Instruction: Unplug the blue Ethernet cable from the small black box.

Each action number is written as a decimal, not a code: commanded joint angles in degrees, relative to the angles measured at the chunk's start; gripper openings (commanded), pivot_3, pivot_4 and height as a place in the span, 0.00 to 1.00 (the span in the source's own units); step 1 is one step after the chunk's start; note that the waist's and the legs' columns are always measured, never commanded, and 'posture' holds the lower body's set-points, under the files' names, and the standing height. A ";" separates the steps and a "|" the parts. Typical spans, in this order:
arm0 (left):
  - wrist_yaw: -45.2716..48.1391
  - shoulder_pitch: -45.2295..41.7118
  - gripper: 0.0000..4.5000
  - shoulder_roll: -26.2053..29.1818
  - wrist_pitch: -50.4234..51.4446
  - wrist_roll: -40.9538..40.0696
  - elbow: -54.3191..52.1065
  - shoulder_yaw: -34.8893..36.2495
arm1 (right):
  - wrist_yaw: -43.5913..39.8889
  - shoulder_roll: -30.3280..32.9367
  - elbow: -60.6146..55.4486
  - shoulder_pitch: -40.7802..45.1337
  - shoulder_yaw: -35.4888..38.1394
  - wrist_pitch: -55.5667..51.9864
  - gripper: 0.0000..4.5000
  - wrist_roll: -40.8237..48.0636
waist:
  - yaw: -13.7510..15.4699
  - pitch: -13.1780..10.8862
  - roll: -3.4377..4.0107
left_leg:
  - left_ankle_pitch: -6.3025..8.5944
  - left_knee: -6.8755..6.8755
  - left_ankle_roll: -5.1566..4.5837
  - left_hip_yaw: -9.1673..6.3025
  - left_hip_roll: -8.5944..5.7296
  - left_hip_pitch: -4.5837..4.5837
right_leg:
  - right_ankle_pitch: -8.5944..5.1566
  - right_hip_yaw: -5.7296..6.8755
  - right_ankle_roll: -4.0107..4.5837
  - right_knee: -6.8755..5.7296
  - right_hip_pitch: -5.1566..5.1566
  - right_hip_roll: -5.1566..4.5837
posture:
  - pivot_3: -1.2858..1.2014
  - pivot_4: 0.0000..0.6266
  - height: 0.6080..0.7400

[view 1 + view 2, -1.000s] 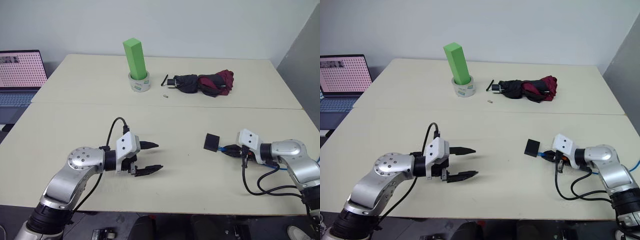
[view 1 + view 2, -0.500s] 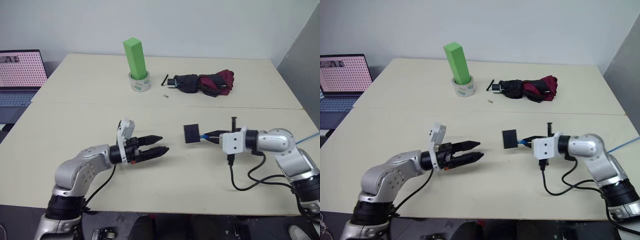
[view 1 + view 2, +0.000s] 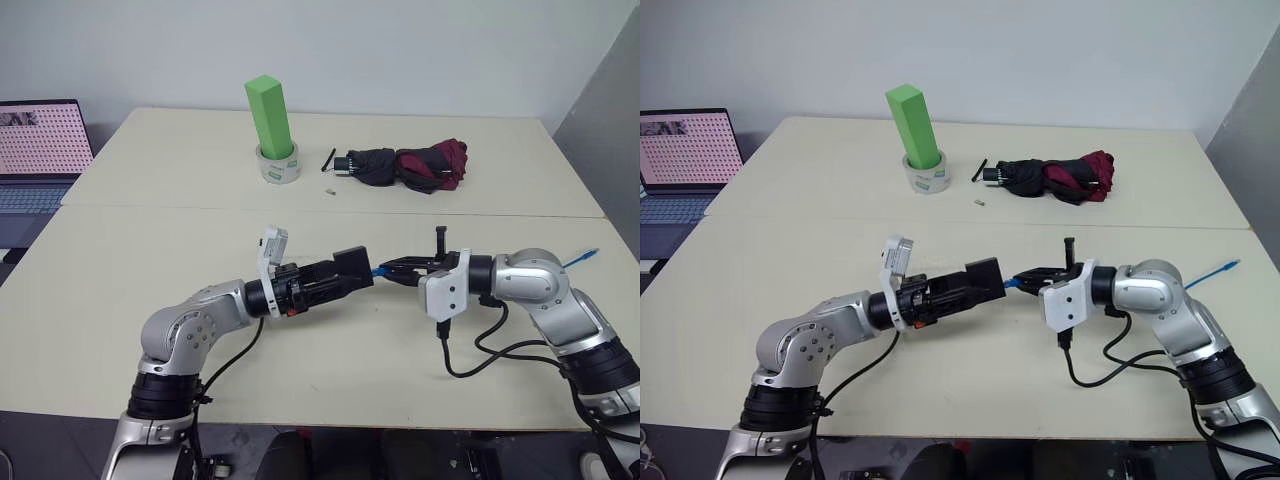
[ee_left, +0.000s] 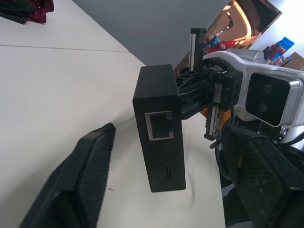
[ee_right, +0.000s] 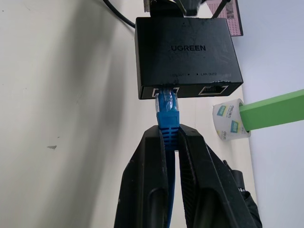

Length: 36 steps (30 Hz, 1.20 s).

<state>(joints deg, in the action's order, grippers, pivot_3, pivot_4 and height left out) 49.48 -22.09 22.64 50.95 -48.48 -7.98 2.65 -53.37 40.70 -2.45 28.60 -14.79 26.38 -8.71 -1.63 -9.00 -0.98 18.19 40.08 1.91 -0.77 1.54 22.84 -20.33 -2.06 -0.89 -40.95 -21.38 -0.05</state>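
My right gripper pinches the plug's sides (image 5: pixel 169 137), leaving its clip free, so my left gripper should hold the box while my right gripper turns to squeeze the clip (image 5: pixel 167 102).
The small black box (image 3: pixel 352 264) hangs above the table's middle, lifted off the surface. The blue Ethernet cable (image 5: pixel 167 111) is plugged into one of the box's ports, and my right gripper (image 3: pixel 393 268) is shut on the cable just behind the plug. The cable's far end (image 3: pixel 584 257) sticks out past my right forearm. My left gripper (image 3: pixel 345 276) reaches in from the left and is open. In the left wrist view the box (image 4: pixel 159 128) sits between its fingers (image 4: pixel 90 175), with a gap on each side.
A green block (image 3: pixel 270 113) stands in a tape roll (image 3: pixel 279 166) at the back. A folded black-and-maroon umbrella (image 3: pixel 410 166) lies to its right, with a small pale piece (image 3: pixel 328 189) near it. A laptop (image 3: pixel 40 150) sits at the far left.
My right gripper has carried the cable and box up and to the left. My left gripper has rolled and moved right, so the box now sits between its fingers.
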 commanded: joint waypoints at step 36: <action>19.10 -8.78 0.18 12.10 -7.52 4.82 1.46 -4.11 | -2.84 2.28 -22.77 -2.08 10.22 -67.33 0.56 46.21 | 0.09 -0.01 0.00 | 0.00 -0.01 -0.01 -0.07 -0.01 0.05 | 0.00 0.04 0.00 0.06 0.01 -0.01 | 0.52 0.24 1.00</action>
<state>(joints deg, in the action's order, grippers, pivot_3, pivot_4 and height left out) 66.70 -29.24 34.15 44.51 -42.66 -5.54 -2.75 -57.16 43.66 -24.48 27.05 -6.77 -36.87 33.37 -1.54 -9.02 -0.98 18.19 40.07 1.90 -0.85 1.53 22.90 -20.33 -2.01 -0.89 -40.87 -21.37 -0.06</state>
